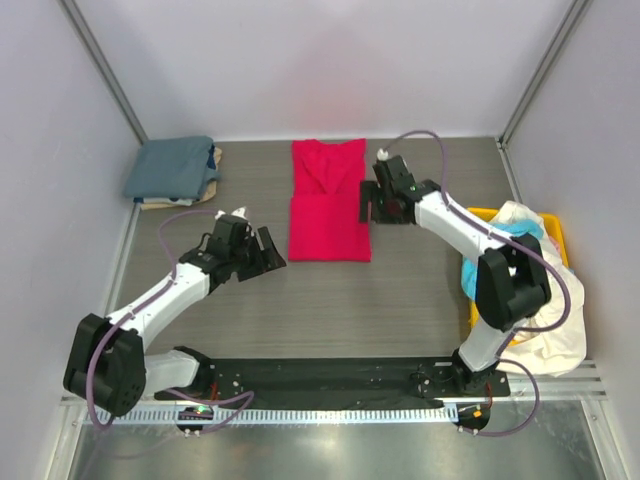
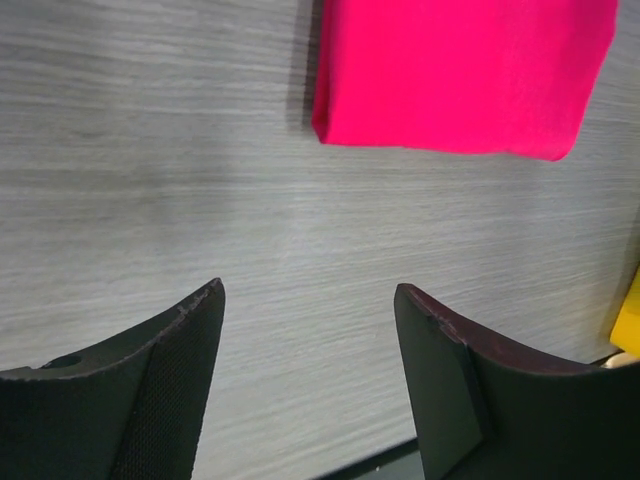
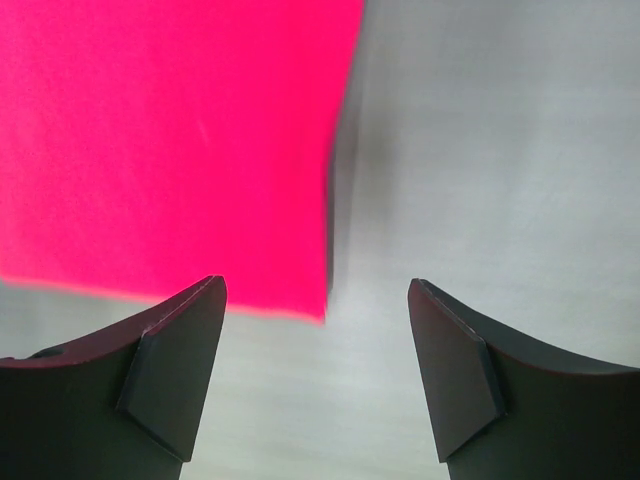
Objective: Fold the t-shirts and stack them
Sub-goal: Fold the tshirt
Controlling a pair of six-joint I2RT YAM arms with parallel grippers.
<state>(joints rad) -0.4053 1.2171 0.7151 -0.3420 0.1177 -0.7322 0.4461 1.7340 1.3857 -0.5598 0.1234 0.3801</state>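
Observation:
A straight edge (image 1: 310, 195) runs across the middle of the red-pink t-shirt. Its near half (image 1: 330, 229) should fold over the t-shirt's far end when I carry its corners outward.
A bright red-pink t-shirt (image 1: 328, 205) lies folded into a long rectangle at the table's middle back. It also fills the top right of the left wrist view (image 2: 460, 75) and the upper left of the right wrist view (image 3: 170, 140). My left gripper (image 1: 267, 252) hovers open just left of its near corner, holding nothing. My right gripper (image 1: 368, 207) stands open beside the shirt's right edge, empty too. A slate blue-grey t-shirt (image 1: 172, 168) rests folded on a tan one (image 1: 214, 160) at the back left.
A yellow bin (image 1: 552, 235) at the right edge holds a heap of cream-white (image 1: 545, 330) and cyan (image 1: 500, 232) cloth that spills over its near side. Grey walls close the back and sides. A black base plate (image 1: 330, 380) runs along the near edge.

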